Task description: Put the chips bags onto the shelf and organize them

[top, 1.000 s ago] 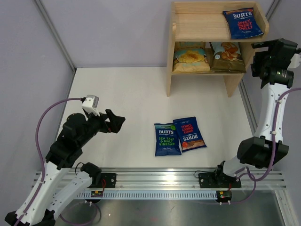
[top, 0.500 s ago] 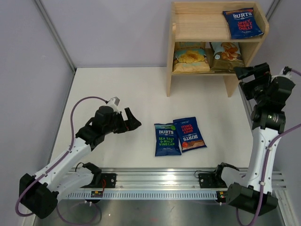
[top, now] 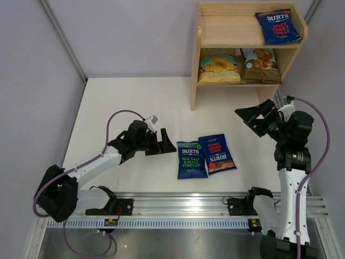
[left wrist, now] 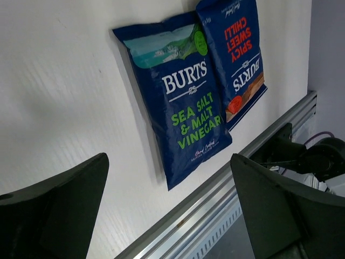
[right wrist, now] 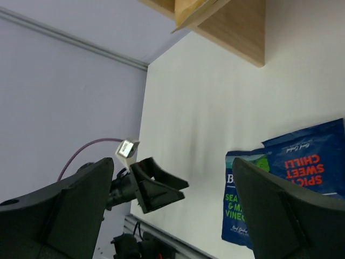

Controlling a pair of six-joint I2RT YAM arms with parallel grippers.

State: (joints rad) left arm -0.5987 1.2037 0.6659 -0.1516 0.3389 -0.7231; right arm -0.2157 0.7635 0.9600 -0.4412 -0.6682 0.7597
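The green-label bag (top: pixel 192 160) is lying low with a thin side edge (top: pixel 178 161), so it will crease and its top will buckle when the robot's gripper pinches and lifts it.
Two dark blue BURTS bags lie flat on the white table: a green-label Sea Salt & Malt Vinegar bag (top: pixel 191 159) (left wrist: pixel 180 105) (right wrist: pixel 242 200) and a red-label Spicy Sweet Chilli bag (top: pixel 216 153) (left wrist: pixel 233 54) (right wrist: pixel 310 164), its edge overlapping the first. The wooden shelf (top: pixel 195 70) holds a third BURTS bag (top: pixel 278 26) on the top tier and two tan bags (top: pixel 219 66) (top: pixel 260 65) on the lower tier. My left gripper (top: pixel 167 144) (left wrist: pixel 170 216) is open and empty just left of the green-label bag. My right gripper (top: pixel 249 116) (right wrist: pixel 172 216) is open and empty, raised right of the bags.
An aluminium rail (top: pixel 183 208) runs along the table's near edge. Grey walls (top: pixel 32 81) enclose the table on the left and back. The shelf's side panel (right wrist: pixel 232 27) shows at the top of the right wrist view. The left arm (right wrist: pixel 143 186) shows in the right wrist view.
My left gripper has moved right and down toward the green-label bag. My right arm has swung down and left from beside the shelf, toward the table's middle.
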